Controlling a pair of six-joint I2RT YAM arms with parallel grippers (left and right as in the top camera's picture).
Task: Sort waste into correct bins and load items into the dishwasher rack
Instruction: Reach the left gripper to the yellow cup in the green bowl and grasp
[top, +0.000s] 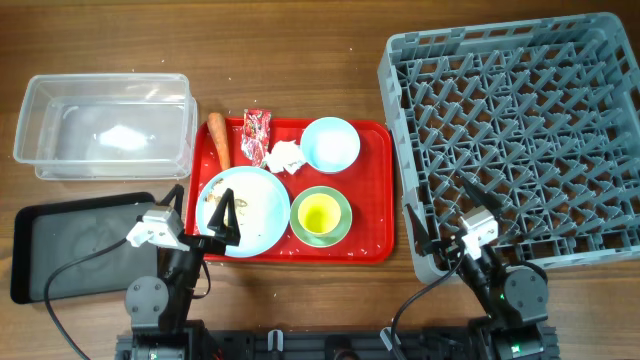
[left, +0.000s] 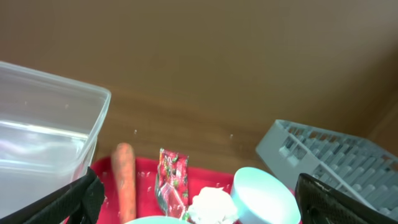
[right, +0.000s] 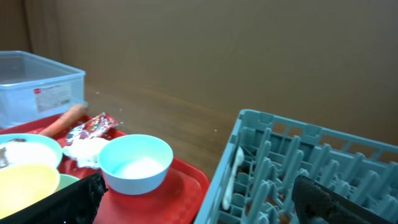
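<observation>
I should lift the yellow cup (top: 320, 212) out with my left gripper and pass it to my right gripper for the rack (top: 440, 160), because the cup is sitting inside the pale-green bowl.
On the flat red serving tray (top: 375, 235) lie an orange carrot (top: 219, 140), a red wrapper (top: 256, 135) and a white tissue (top: 284, 157). A light-blue bowl (top: 330, 145) stands there too. A light-blue plate (top: 255, 205) carries beige scraps (top: 213, 197). A yellow cup (top: 319, 214) sits inside a pale-green bowl (top: 343, 222). My left gripper (top: 203, 205) is open and empty over the plate's left edge. My right gripper (top: 447, 212) is open and empty at the near-left corner of the grey rack (top: 520, 140). The left wrist view shows the carrot (left: 124, 180), wrapper (left: 171, 180) and tissue (left: 211, 205).
A clear tub (top: 105, 125) stands at the back left and holds nothing. A black tray (top: 80, 245) lies in front of it, beside the left arm. The right wrist view shows the light-blue bowl (right: 135, 163) and the rack's edge (right: 233, 168).
</observation>
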